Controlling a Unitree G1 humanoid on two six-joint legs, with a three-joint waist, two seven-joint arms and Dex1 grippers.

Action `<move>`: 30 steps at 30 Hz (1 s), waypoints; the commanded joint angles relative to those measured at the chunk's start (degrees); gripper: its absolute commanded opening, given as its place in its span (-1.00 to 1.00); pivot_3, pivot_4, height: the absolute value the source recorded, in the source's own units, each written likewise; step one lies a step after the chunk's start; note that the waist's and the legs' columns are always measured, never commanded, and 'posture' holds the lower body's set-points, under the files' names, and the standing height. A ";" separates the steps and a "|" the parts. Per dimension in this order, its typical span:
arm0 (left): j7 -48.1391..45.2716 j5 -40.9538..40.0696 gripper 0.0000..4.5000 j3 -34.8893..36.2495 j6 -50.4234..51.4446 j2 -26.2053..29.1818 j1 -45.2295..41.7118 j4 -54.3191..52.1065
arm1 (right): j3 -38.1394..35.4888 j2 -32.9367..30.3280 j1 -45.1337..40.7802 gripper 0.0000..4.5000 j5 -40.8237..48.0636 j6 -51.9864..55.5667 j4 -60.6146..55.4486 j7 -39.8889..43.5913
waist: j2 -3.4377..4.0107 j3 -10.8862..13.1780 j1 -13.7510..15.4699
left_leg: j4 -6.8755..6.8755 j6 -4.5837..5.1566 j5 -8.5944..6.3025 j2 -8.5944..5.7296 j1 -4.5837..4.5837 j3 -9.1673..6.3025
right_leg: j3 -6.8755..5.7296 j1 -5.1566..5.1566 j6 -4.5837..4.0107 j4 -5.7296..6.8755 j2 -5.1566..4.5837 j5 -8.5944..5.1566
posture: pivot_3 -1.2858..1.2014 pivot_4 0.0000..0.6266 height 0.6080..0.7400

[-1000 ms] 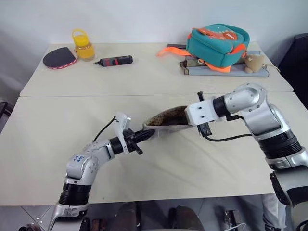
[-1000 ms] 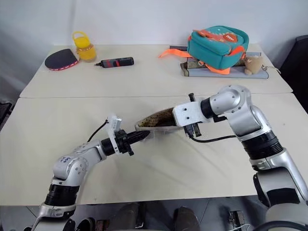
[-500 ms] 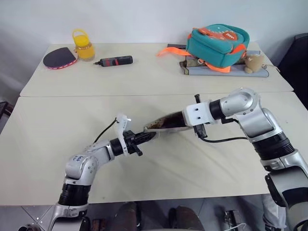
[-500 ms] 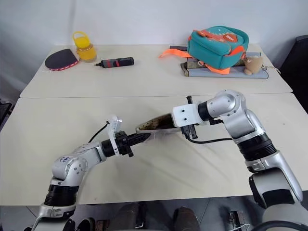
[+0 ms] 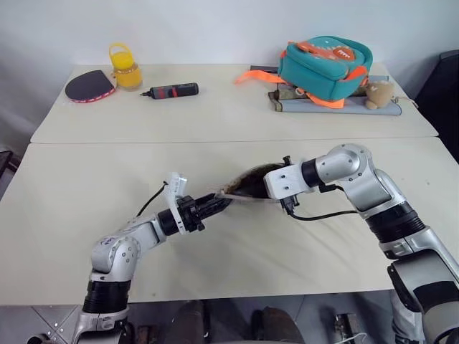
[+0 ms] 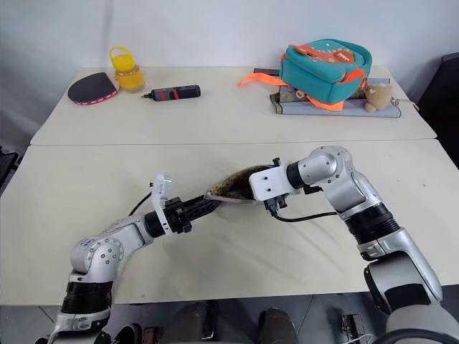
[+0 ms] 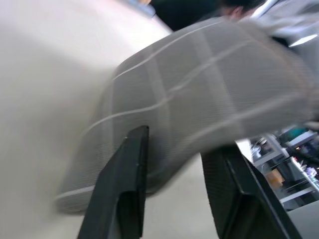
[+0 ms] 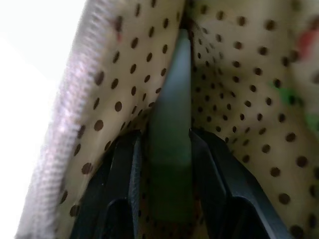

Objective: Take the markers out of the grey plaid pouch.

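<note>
The green marker (image 8: 171, 134) will slide out alone and leave the pouch behind when I lift it, because the dotted lining (image 8: 239, 107) is outside my right gripper's fingers.
The grey plaid pouch (image 5: 247, 185) lies low over the near table between my two arms, its speckled lining showing at the mouth. At the pouch's near-left end is my left gripper (image 5: 217, 205). In the left wrist view its fingers (image 7: 127, 174) stand apart, with plaid fabric (image 7: 199, 94) just beyond and between them. My right gripper (image 8: 164, 134) reaches into the pouch's mouth from the right. Its fingers (image 8: 122, 179) are parted on either side of a green marker (image 8: 172, 119) lying in the dotted lining. Whether they press on the marker I cannot tell.
On the far table sit a teal backpack (image 5: 324, 61) on a flat grey case, a small plush toy (image 5: 379, 93), a black-and-red tool (image 5: 172, 90), a paddle (image 5: 87, 86) and a yellow jar (image 5: 123, 68). A seam (image 5: 143, 142) divides the two tables.
The right arm has come down and to the left, and the pouch has sunk with it toward the table. Both grippers' fingers have parted.
</note>
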 commanded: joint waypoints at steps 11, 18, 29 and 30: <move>-5.09 0.20 -0.28 -2.52 -4.87 3.26 1.07 -4.43 | -0.11 1.51 -0.69 -0.30 -0.43 -0.84 1.16 -0.66 | 0.00 0.00 0.15 | 0.01 0.00 0.00 -0.03 0.00 0.00 | 0.00 0.02 0.00 -0.02 0.01 0.00 | 0.03 -0.52 1.00; -7.25 7.26 -0.28 -6.30 -12.07 4.46 1.53 -2.70 | -0.47 1.55 -0.75 -0.30 -0.22 -0.37 1.10 -0.62 | 0.00 0.00 0.03 | 0.00 0.00 0.00 -0.02 0.00 0.02 | 0.00 0.01 0.00 -0.01 0.03 0.00 | 0.03 -0.52 1.00; -8.23 10.42 -0.71 -6.33 -17.06 4.71 1.94 -1.75 | -0.43 1.88 -0.77 -0.30 -0.06 -0.85 1.58 -0.85 | 0.00 0.00 0.01 | 0.00 0.00 0.00 -0.01 0.00 0.02 | -0.02 0.00 0.00 -0.01 0.00 0.00 | 0.03 -0.52 1.00; -8.24 10.43 -0.83 -6.30 -17.37 4.45 1.99 -1.85 | -0.40 1.95 -0.77 -0.30 -0.04 -0.87 1.60 -0.87 | 0.00 0.00 0.01 | 0.00 0.00 0.00 -0.02 0.00 0.02 | -0.02 0.00 0.00 -0.01 0.00 0.00 | 0.03 -0.52 1.00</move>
